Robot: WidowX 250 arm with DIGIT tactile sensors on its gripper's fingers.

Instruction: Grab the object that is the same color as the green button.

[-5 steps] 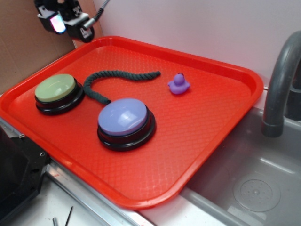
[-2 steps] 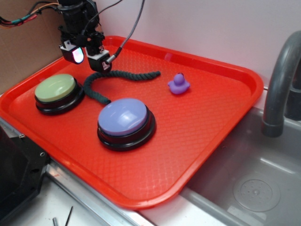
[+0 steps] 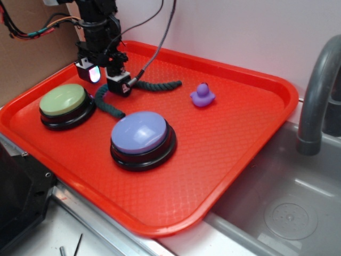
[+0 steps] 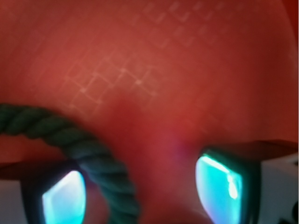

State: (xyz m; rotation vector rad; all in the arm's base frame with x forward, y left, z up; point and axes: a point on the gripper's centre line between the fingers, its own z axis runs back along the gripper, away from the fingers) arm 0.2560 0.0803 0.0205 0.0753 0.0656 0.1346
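The dark green twisted rope (image 3: 102, 104) will hang down in two curved tails when the gripper lifts it, because loose ends (image 3: 176, 84) trail away on both sides of the bend.
The dark green twisted rope (image 3: 160, 85) lies curved on the red tray (image 3: 229, 138), its near end by the lavender button. My gripper (image 3: 106, 79) hangs low over the bend of the rope, open, with a finger on each side. In the wrist view the rope (image 4: 93, 156) runs between the glowing pads (image 4: 219, 186), close to the left pad and touching neither. The gripper (image 4: 140, 191) holds nothing.
A lavender button (image 3: 141, 133) sits on the tray in front of the rope. A small purple duck (image 3: 202, 95) stands to the right of the rope's far end. A grey sink (image 3: 287, 213) and faucet (image 3: 317, 90) lie to the right, a cardboard wall (image 3: 32, 53) to the left.
My gripper has come down from above the tray's back-left corner and moved slightly right, and it now straddles the rope's bend. The rope, buttons and duck have not moved.
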